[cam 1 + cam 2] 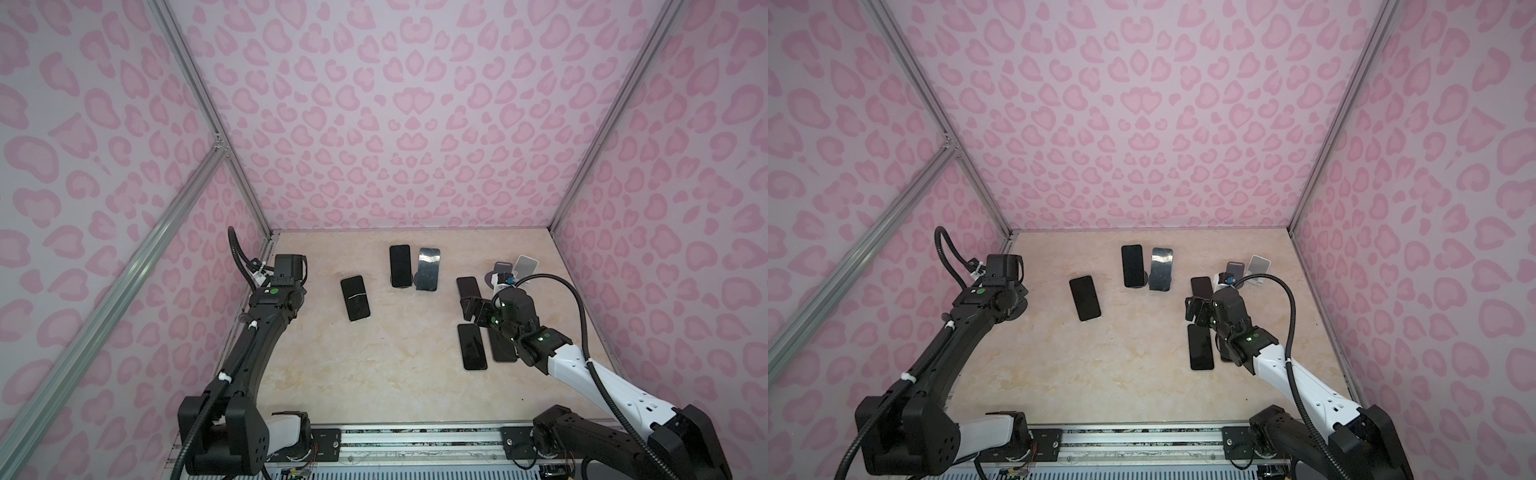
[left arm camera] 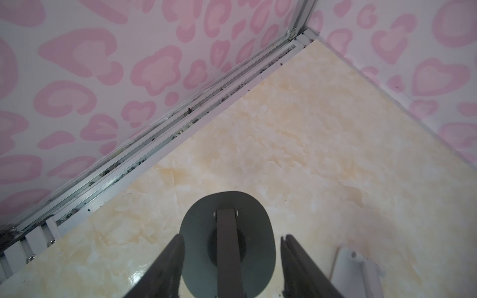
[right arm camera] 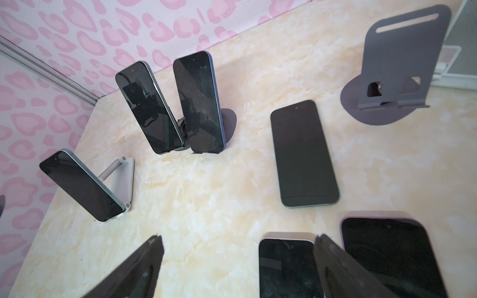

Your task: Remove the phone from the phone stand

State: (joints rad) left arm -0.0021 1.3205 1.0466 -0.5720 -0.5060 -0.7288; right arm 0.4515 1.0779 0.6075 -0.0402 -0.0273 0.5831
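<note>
The dark grey stand [image 1: 1018,309] is hanging with its base down over open table [image 1: 1021,320]. My left gripper should keep moving it down until its base sits flat, and then let go.
Three dark phones lean on stands: one on a white stand [image 1: 355,297] [image 3: 80,185], and a pair side by side farther back [image 1: 400,266] [image 1: 428,269] [image 3: 149,108] [image 3: 198,103]. My right gripper [image 1: 468,309] [image 3: 238,240] hovers open above phones lying flat at the right, with a white-edged one [image 3: 286,268] showing between its fingers. My left gripper [image 2: 232,236] is near the left wall, jaws closed on an empty dark grey stand. The dark grey stand [image 2: 227,232] hangs from it base down over the table, with the stand's upright bar showing in the gap between the fingers.
More phones lie flat at the right [image 1: 468,286] [image 1: 471,347] [image 3: 387,258]. Two empty stands are in the back right corner [image 1: 503,268] [image 1: 525,264]. The patterned walls and their metal rails [image 2: 180,123] close in the marble floor [image 1: 374,365].
</note>
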